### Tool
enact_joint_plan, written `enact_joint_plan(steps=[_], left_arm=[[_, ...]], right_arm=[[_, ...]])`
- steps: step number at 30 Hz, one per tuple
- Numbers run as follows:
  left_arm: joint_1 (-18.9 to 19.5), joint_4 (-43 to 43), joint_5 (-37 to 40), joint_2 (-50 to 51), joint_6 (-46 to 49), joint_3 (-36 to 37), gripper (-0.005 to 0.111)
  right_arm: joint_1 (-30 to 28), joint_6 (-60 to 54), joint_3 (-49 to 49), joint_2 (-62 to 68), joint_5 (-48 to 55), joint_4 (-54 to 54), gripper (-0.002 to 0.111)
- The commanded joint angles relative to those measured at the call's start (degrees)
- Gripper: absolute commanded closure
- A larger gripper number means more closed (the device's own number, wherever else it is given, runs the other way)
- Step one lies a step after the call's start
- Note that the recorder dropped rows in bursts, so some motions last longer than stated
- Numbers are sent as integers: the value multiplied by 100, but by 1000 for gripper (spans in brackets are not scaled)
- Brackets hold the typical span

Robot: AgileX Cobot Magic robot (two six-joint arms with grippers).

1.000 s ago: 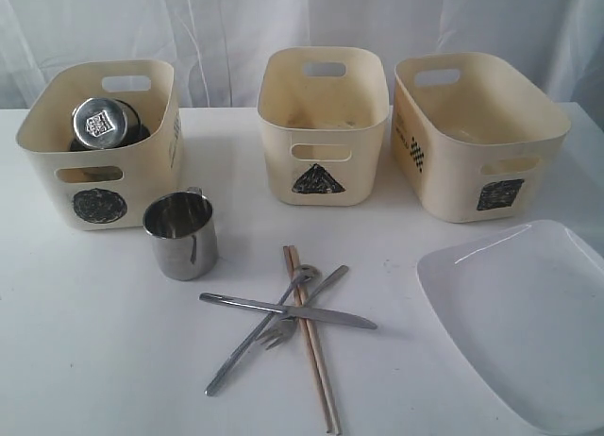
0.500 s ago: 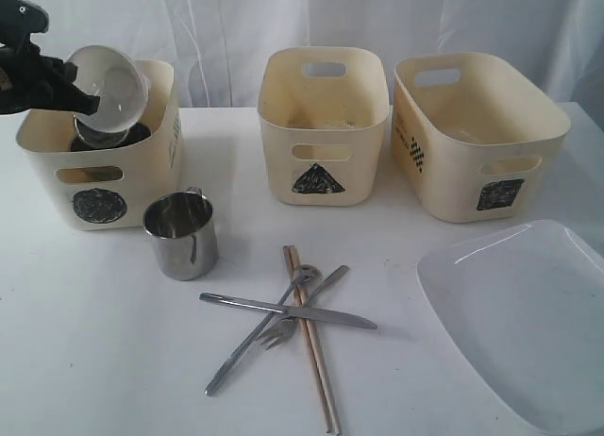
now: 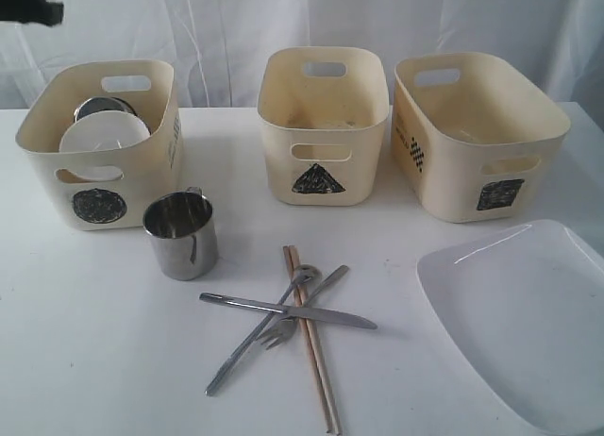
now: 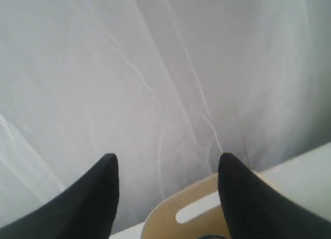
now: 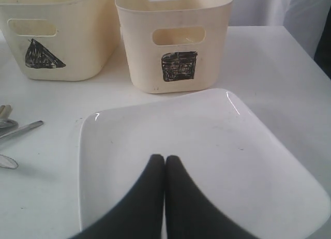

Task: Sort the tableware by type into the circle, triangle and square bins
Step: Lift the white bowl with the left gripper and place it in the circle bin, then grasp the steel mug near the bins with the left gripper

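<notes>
The steel mug (image 3: 181, 235) will lie tilted against the white bowl and steel piece (image 3: 104, 127) when I lower it into the circle bin, because they crowd the bin.
The white bowl (image 3: 104, 134) lies upside down in the circle bin (image 3: 94, 176), with a steel piece (image 3: 102, 107) showing behind it. My left gripper (image 4: 165, 159) is open and empty, high above that bin's back rim (image 4: 183, 208); only a dark bit of the arm (image 3: 28, 7) shows at the exterior view's top left. One steel mug (image 3: 181, 234) stands before the circle bin. Knife (image 3: 288, 310), fork (image 3: 302, 309), spoon (image 3: 260, 330) and chopsticks (image 3: 311, 337) lie crossed. My right gripper (image 5: 165, 159) is shut and empty above the white plate (image 5: 207, 146).
The triangle bin (image 3: 323, 125) and the square bin (image 3: 477, 134) stand at the back, both looking empty. A white curtain hangs behind the table. The plate (image 3: 528, 318) lies clear of the table's right edge.
The left gripper came in holding the white bowl over the circle bin, let it go into the bin, and is now almost out of the exterior view.
</notes>
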Motion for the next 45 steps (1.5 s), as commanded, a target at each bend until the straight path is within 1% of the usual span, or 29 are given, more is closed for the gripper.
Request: enact_joint_plan(steps=[1,3,4,6,7,9,10,11,12,13,14,16,22,24,27,34,38,45], left_arm=[[-86,1641,707,-741,-2739,45,49],[-208,3038,658,-914,-4269,204,52],[-277,3734,468,-940,-4941,300,53],[-398,4862,-36,-928,-6042,479,54],[-467,5001,-250,-872,-6567,603,55],[-541,5001,-475,-771,-7031,944,57],[-593,5001,-443,-705,-7188,1188,58],[-618,5001,-372,-634,-7295,1340,58],[-685,5001,-103,-487,-7414,1683,58],[-685,5001,61,-434,-7486,1793,58],[-685,5001,387,-337,-7597,2019,58],[-685,5001,531,-236,-7763,2135,58],[-731,5001,293,17,-8453,2135,58],[-731,5001,23,96,-8453,2135,58],[-731,5001,-656,267,-8453,2135,58],[-731,4814,-528,528,-8453,2135,58],[-731,4788,-741,700,-8453,2135,58],[-731,4670,-758,1019,-8453,2135,58]], right_arm=[[-30,-2,12,-37,-61,-30,108],[-30,-2,12,-37,-61,-30,108],[-30,-2,12,-37,-61,-30,108],[-30,-2,12,-37,-61,-30,108],[-30,-2,12,-37,-61,-30,108],[-30,-2,12,-37,-61,-30,108],[-30,-2,12,-37,-61,-30,108],[-30,-2,12,-37,-61,-30,108],[-30,-2,12,-37,-61,-30,108],[-30,-2,12,-37,-61,-30,108],[-30,-2,12,-37,-61,-30,108],[-30,-2,12,-37,-61,-30,108],[-30,-2,12,-37,-61,-30,108],[-30,-2,12,-37,-61,-30,108],[-30,-2,12,-37,-61,-30,108],[-30,-2,12,-37,-61,-30,108],[-30,-2,12,-37,-61,-30,108],[-30,-2,12,-37,-61,-30,108]])
